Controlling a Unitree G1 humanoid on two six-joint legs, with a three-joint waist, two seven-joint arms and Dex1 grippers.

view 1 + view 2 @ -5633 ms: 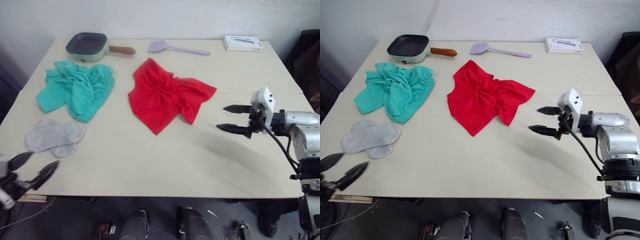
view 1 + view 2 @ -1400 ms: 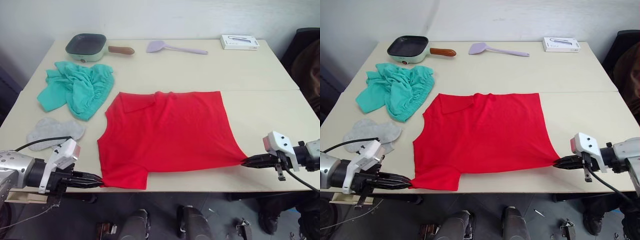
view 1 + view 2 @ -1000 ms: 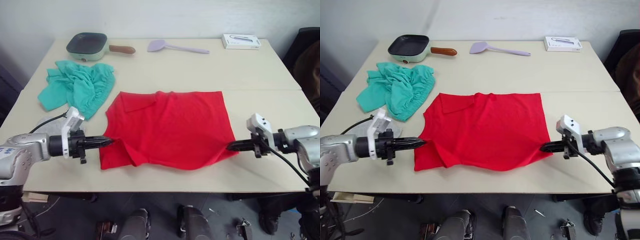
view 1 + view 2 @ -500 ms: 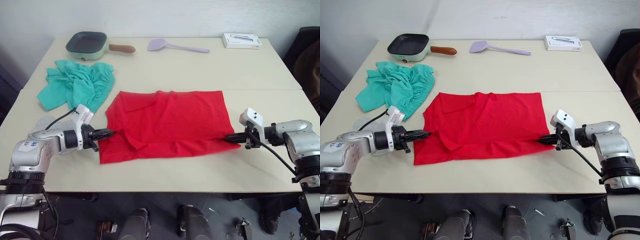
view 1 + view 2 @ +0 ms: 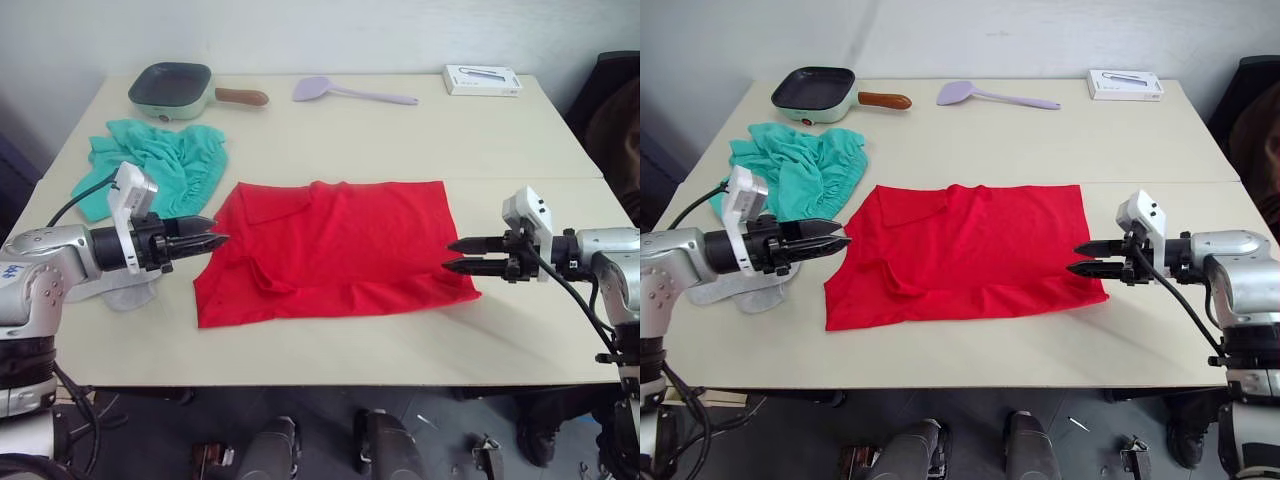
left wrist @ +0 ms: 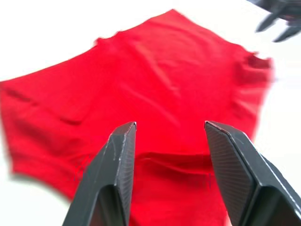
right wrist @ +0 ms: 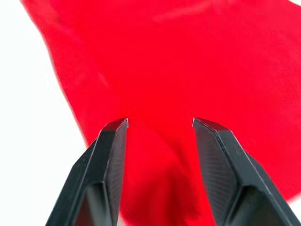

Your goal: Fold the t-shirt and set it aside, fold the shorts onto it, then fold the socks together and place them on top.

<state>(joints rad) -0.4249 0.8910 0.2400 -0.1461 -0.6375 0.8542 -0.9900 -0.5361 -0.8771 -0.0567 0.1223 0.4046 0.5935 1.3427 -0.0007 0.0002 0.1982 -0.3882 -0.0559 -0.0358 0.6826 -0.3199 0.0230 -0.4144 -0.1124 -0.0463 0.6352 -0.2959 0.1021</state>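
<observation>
My gripper will make the t-shirt's near edge [image 5: 300, 317] straighten and drag the t-shirt's body along when it pulls that edge, because a loose fold [image 5: 272, 284] wrinkles the red t-shirt's near side.
The red t-shirt [image 5: 335, 250] lies flat mid-table, its lower part folded up over the body. My left gripper [image 5: 218, 231] is open, its tips just above the shirt's left edge, holding nothing. At the shirt's right edge my right gripper [image 5: 448, 254] is open too. Both wrist views look down on red cloth [image 6: 155, 80] between spread fingers [image 7: 110, 150]. The teal shorts [image 5: 160, 165] sit crumpled at the back left. The grey socks [image 5: 128, 296] lie under my left forearm, mostly hidden.
Along the table's far edge are a green pan with a wooden handle [image 5: 170, 88], a lilac spatula [image 5: 350, 93] and a white box [image 5: 483, 80]. Bare tabletop [image 5: 340, 350] runs in front of the shirt and to its right.
Both grippers, shut on the shirt's folded-up hem half a second ago, have let go and opened. The left has lifted and drawn back a little; the shirt stays folded.
</observation>
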